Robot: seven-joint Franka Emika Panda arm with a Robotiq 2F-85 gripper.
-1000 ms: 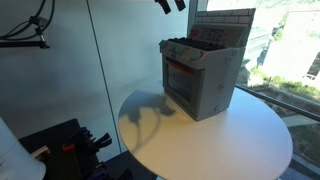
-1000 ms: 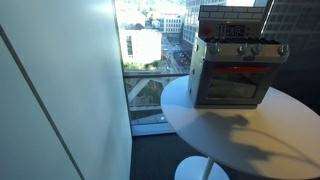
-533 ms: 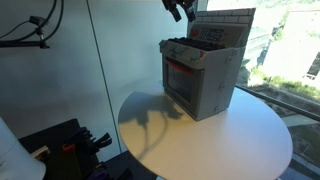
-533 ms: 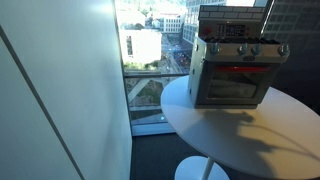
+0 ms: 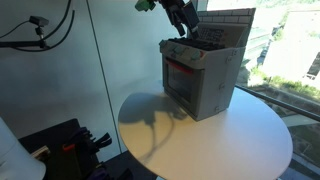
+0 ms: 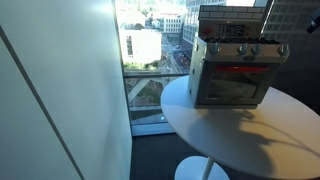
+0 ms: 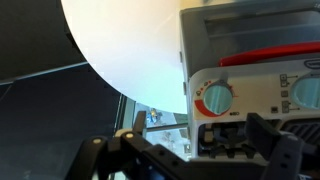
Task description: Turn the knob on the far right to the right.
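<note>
The knob with the red ring (image 7: 217, 97) is off the middle of my open fingers. Next, my gripper moves along the control panel and centres on it (image 6: 283, 50) before going down.
A grey toy oven stands on the round white table in both exterior views (image 5: 203, 78) (image 6: 235, 70). A row of knobs runs along its front top edge; the one at the far right end (image 6: 283, 48) shows in an exterior view. My gripper (image 5: 184, 20) hangs above the oven's top, apart from it, its fingers spread and empty. In the wrist view the oven's control panel lies on the right, where a pale teal knob with a red ring (image 7: 217, 98) sits off the middle of the open fingers and a second knob (image 7: 308, 92) is cut by the right edge.
The round white table (image 5: 215, 140) (image 6: 250, 140) carries only the oven, which has a raised back panel (image 5: 225, 28). Glass walls and a window stand close behind. Dark equipment (image 5: 70, 145) lies on the floor beside the table.
My gripper has come down and moved toward the oven's top, from the upper edge of the exterior view to just above the burners. The oven has not moved.
</note>
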